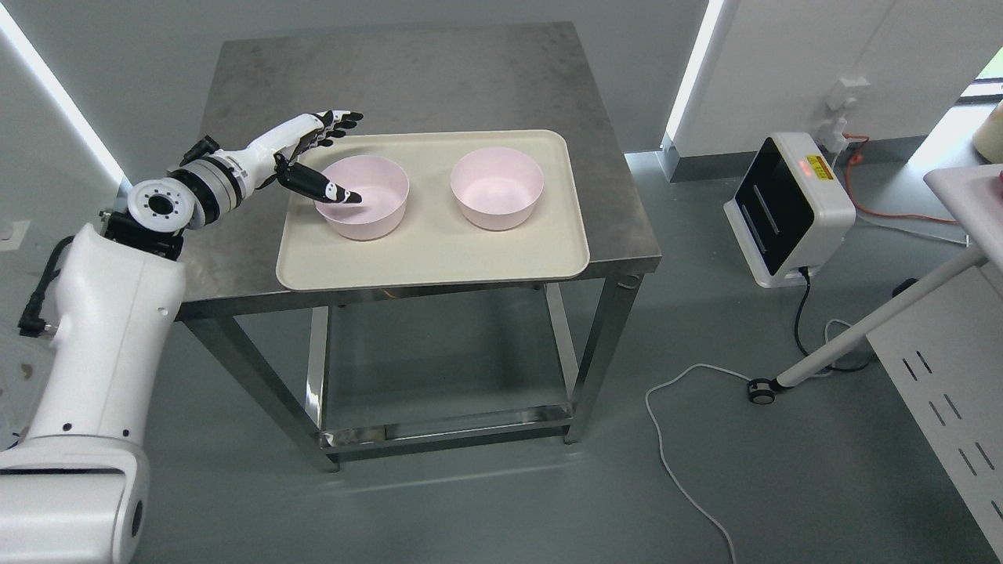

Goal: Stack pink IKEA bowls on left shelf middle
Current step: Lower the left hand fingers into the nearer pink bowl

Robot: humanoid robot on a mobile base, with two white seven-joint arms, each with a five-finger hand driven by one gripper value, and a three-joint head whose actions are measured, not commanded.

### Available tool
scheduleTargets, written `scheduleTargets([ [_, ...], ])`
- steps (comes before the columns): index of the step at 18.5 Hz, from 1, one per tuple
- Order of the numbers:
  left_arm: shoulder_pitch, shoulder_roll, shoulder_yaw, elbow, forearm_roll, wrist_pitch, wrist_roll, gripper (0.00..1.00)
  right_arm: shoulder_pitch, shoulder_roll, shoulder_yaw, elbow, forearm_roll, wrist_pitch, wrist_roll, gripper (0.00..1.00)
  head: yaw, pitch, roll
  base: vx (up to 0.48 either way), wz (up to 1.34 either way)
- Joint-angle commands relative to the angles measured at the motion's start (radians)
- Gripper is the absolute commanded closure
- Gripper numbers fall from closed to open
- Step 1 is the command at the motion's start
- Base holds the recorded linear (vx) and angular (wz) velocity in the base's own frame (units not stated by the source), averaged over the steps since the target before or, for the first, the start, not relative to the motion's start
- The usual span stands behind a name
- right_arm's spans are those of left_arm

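The other pink bowl point(497, 189) is empty and widens upward. I expect the pink bowl at my hand point(368, 212) to nest partway inside when I bring it down.
Two pink bowls stand side by side on a cream tray point(439, 254) on a steel table point(423, 70). The left bowl point(368, 211) and the right bowl point(497, 188) are both upright and apart. My left hand point(345, 153) comes in from the lower left and hovers at the left bowl's far-left rim. Its fingers point(333, 124) are spread above and behind the bowl, and the thumb point(329, 190) points over the bowl's rim into it. The hand holds nothing. My right arm does not show.
A white and black device point(787, 207) sits on the floor to the right, with cables trailing across the floor. A white table leg with a caster point(762, 390) and a white panel stand at the far right. The steel table has a lower frame.
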Motion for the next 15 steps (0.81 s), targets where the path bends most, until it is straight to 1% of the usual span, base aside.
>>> scheduleTargets([
  [1, -0.030, 0.035, -0.037, 0.080, -0.008, 0.000, -0.026, 0.15, 0.029, -0.017, -0.011, -0.034, 0.000, 0.001, 0.000, 0.00, 0.0000, 0.000, 0.000, 0.000, 0.00],
  [3, -0.035, 0.017, -0.057, 0.082, -0.010, 0.002, -0.023, 0.19, 0.029, -0.017, -0.012, -0.034, 0.000, 0.000, 0.000, 0.00, 0.0000, 0.000, 0.000, 0.000, 0.00],
  [6, -0.059, 0.011, -0.091, 0.085, -0.011, 0.002, -0.020, 0.25, 0.029, -0.017, -0.011, -0.034, 0.000, 0.000, 0.000, 0.00, 0.0000, 0.000, 0.000, 0.000, 0.00],
  [12, -0.063, 0.009, -0.168, 0.099, -0.019, 0.002, -0.014, 0.30, 0.029, -0.017, -0.011, -0.034, 0.000, 0.001, 0.000, 0.00, 0.0000, 0.000, 0.000, 0.000, 0.00],
  [14, -0.063, 0.009, -0.194, 0.102, -0.034, 0.002, 0.009, 0.30, 0.029, -0.017, -0.011, -0.034, 0.000, 0.001, 0.000, 0.00, 0.0000, 0.000, 0.000, 0.000, 0.00],
  [15, -0.072, 0.006, -0.206, 0.102, -0.040, 0.002, 0.029, 0.33, 0.029, -0.017, -0.012, -0.034, 0.000, 0.001, 0.000, 0.00, 0.0000, 0.000, 0.000, 0.000, 0.00],
])
